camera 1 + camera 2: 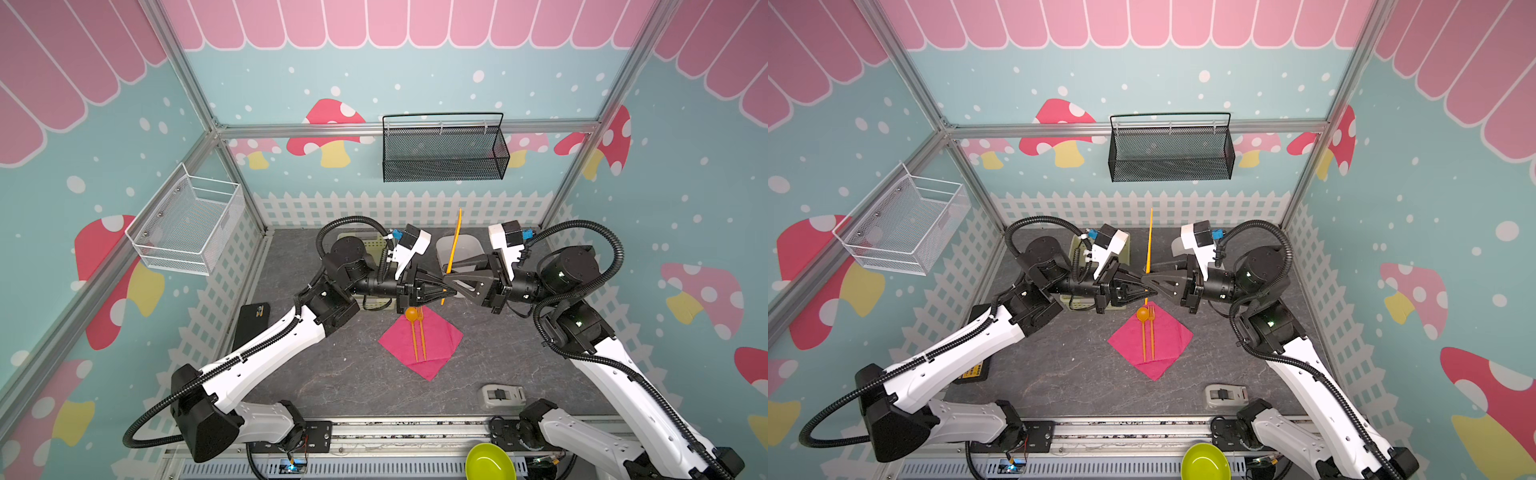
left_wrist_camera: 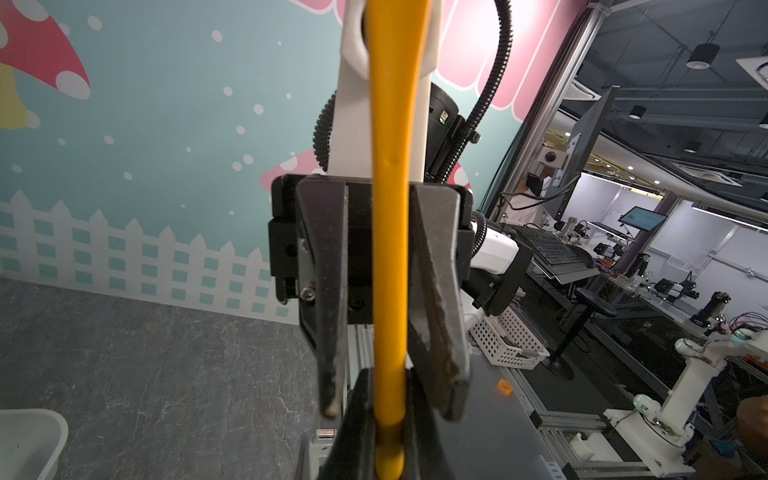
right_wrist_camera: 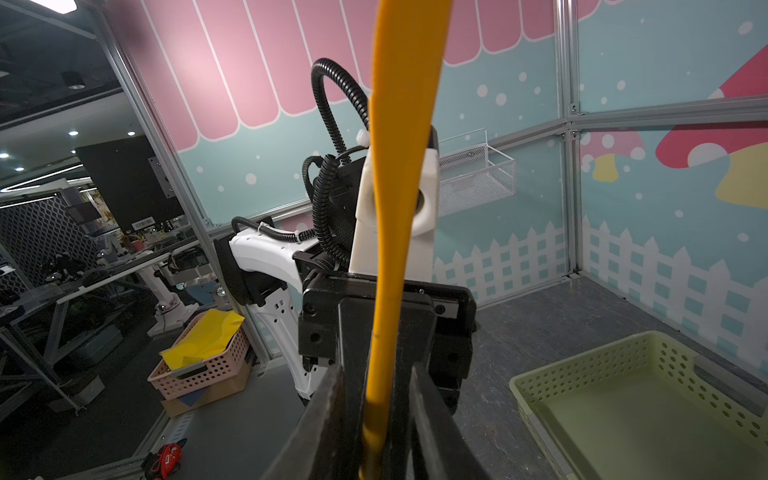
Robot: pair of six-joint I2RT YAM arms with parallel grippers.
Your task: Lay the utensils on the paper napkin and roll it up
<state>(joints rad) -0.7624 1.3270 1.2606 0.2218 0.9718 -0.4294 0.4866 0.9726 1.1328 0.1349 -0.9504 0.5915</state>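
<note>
The robot's left gripper is holding the knife, but the napkin's free spot (image 1: 440,332) next to the fork is closer to the right gripper, so the right gripper should take the knife (image 1: 452,257) first.
The magenta paper napkin (image 1: 438,347) (image 1: 1169,343) lies as a diamond on the grey table. An orange spoon (image 1: 411,314) (image 1: 1143,314) and fork (image 1: 422,332) (image 1: 1152,332) lie side by side on it. Above its far corner the orange knife (image 1: 453,249) (image 1: 1149,245) (image 2: 390,249) (image 3: 395,208) stands upright in the air. My left gripper (image 1: 441,290) (image 1: 1154,292) (image 2: 388,436) is shut on the knife's lower end. My right gripper (image 1: 449,281) (image 1: 1144,281) (image 3: 378,436) faces it tip to tip, open, its fingers (image 2: 332,311) straddling the knife with gaps on both sides.
A pale green perforated basket (image 3: 623,345) (image 1: 1077,245) sits behind the left arm, a white tub (image 1: 469,245) behind the right gripper. A black mesh rack (image 1: 444,153) and white wire basket (image 1: 187,220) hang on the walls. A grey device (image 1: 500,395) and lime bowl (image 1: 488,461) are in front.
</note>
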